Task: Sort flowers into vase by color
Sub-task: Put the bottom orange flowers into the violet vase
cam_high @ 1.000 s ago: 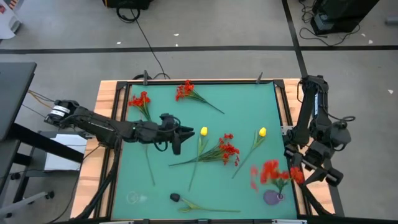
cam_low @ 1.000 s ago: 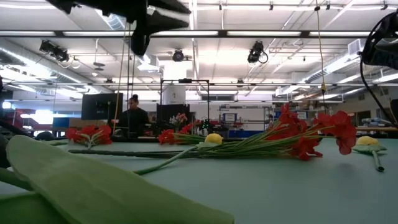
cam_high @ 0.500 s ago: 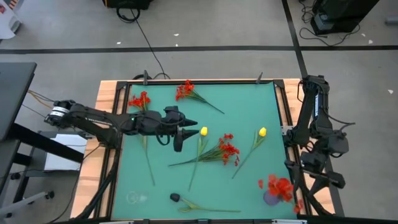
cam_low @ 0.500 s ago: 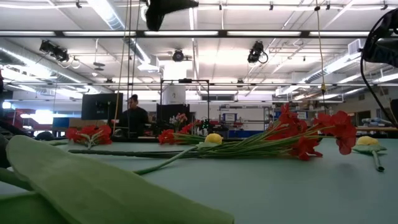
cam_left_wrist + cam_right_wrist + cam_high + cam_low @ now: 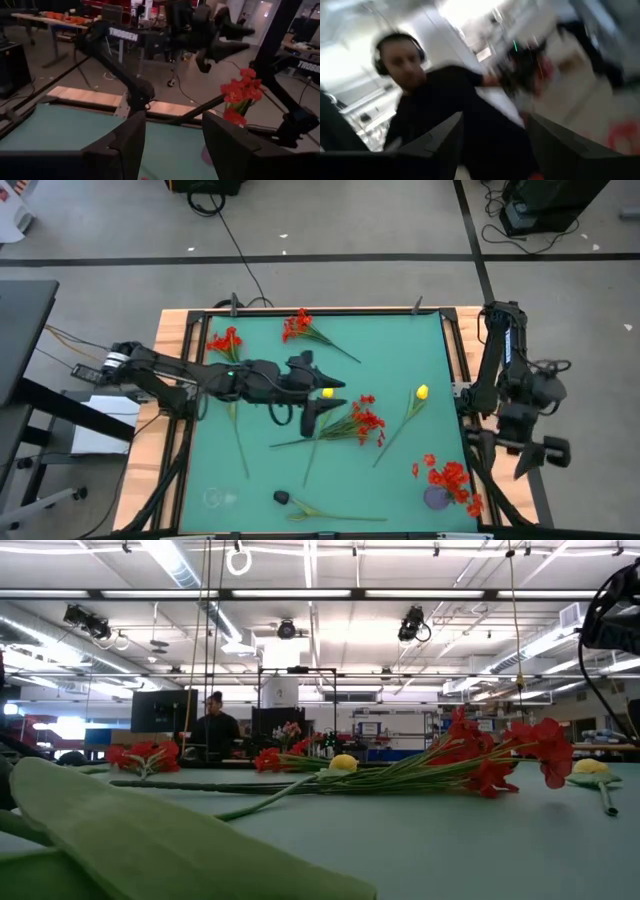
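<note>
I should next lower my open left gripper until it closes (image 5: 338, 432) around the larger red spray's stems (image 5: 343, 429), because they lie free between the yellow flower and red heads.
Loose flowers lie flat on the green mat (image 5: 260, 480): red sprays (image 5: 227, 340) (image 5: 298, 325) at the far left, a larger red spray (image 5: 366, 420) and yellow heads (image 5: 328, 392) (image 5: 422, 392) mid-table, and a dark head (image 5: 282, 497) near the front. A bunch of red flowers (image 5: 448, 476) stands in a purple vase (image 5: 437, 499) at the near right. My left gripper (image 5: 328, 402) hangs open, high above the middle yellow flower, with nothing between its fingers (image 5: 173, 145). My right gripper (image 5: 548, 452) is open beyond the table's right edge, also with nothing in it (image 5: 495, 145).
A wooden frame (image 5: 170, 380) borders the mat. A faint clear round object (image 5: 215, 498) sits at the near left. In the low view a broad green leaf (image 5: 150, 840) fills the foreground. A person (image 5: 213, 725) stands in the room beyond the table.
My left gripper has risen out of the low view and moved toward the table's right, over the middle yellow flower. The red flowers in the purple vase have swayed and settled. My right gripper has rolled at its wrist beside the table's right edge.
</note>
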Tool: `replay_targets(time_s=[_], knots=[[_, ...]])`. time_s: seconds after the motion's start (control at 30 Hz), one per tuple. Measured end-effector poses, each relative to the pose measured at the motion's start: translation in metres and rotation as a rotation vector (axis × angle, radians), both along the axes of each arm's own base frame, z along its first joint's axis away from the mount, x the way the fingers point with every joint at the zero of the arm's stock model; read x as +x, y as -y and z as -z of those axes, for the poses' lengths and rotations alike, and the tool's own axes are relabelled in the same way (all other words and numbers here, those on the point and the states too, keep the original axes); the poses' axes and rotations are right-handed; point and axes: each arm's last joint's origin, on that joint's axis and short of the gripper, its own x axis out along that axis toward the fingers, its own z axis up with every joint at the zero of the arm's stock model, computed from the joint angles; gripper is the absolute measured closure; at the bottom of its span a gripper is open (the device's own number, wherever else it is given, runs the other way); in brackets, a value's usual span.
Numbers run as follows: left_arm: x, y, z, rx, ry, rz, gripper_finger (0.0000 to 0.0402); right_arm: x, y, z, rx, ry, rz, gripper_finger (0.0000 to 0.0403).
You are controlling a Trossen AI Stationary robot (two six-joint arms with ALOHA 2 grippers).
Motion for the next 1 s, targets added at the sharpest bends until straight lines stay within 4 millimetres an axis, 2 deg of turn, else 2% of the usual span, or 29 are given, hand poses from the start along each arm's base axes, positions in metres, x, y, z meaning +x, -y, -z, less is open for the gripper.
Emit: replay_targets(time_s=[0.1, 0.2, 0.4, 0.53, 0.67, 0.83, 1.0], knots=[[0.015, 0.003, -0.001, 0.000, 0.000, 0.000, 0.0200, 0.000, 0.008, -0.012, 0.042, 0.122, 0.122, 0.0176], [0.026, 0.005, 0.005, 0.004, -0.024, 0.007, 0.0200, 0.002, 0.016, -0.018, 0.028, 0.178, 0.322, 0.0176], [0.037, 0.016, 0.024, -0.031, -0.098, 0.035, 0.0200, 0.012, 0.033, -0.017, -0.050, 0.005, 0.753, 0.0176], [0.040, 0.020, 0.039, -0.047, -0.191, 0.033, 0.0200, 0.018, 0.039, -0.016, -0.058, -0.047, 0.879, 0.0176], [0.040, 0.012, 0.058, -0.087, -0.351, -0.025, 0.0200, 0.023, 0.042, -0.015, -0.050, -0.077, 0.960, 0.0176], [0.042, 0.002, 0.091, -0.097, -0.565, -0.087, 0.0200, 0.030, 0.042, -0.013, -0.005, -0.106, 1.008, 0.0176], [0.058, 0.001, 0.126, -0.043, -0.652, -0.090, 0.0200, 0.040, 0.037, -0.007, -0.044, -0.163, 1.129, 0.0182]])
